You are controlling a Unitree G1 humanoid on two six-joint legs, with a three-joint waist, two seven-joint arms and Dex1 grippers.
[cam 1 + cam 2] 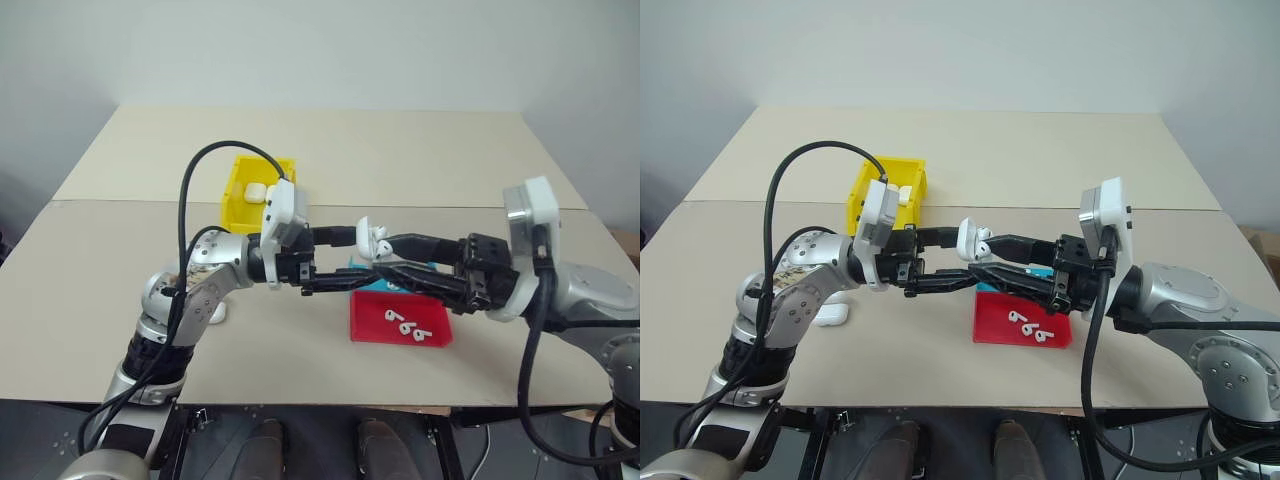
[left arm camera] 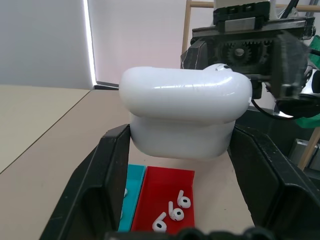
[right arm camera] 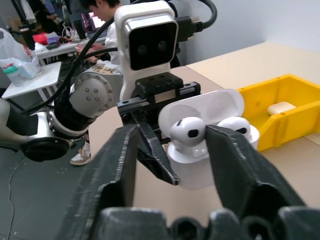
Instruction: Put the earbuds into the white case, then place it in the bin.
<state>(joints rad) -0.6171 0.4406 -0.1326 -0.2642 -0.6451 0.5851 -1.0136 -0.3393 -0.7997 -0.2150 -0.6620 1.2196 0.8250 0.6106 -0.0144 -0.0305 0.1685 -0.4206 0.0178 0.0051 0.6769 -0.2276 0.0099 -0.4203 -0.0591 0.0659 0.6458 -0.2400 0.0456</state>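
Observation:
The white case's lid (image 3: 206,104) is standing open next to the earbuds, so my right gripper should move back, close its fingers and push the lid (image 1: 364,237) shut with them before the bin.
My left gripper (image 1: 366,256) is shut on the white case (image 1: 370,238), holding it in the air above the table with its lid open. Two earbuds (image 3: 187,135) sit in the case's sockets. The right gripper (image 3: 172,137) reaches in from the other side; its fingers stand open on either side of the nearer earbud, gripping nothing. Three loose earbuds (image 1: 405,325) lie in the red tray (image 1: 365,330) below. At the back left is the yellow bin (image 1: 238,200), with another white case (image 1: 254,191) inside it.
A teal tray (image 1: 1040,272) lies just behind the red one, mostly hidden by my arms. A further white case (image 1: 830,316) rests on the table beside my left elbow. In the right wrist view a person (image 3: 100,6) sits at desks beyond the table.

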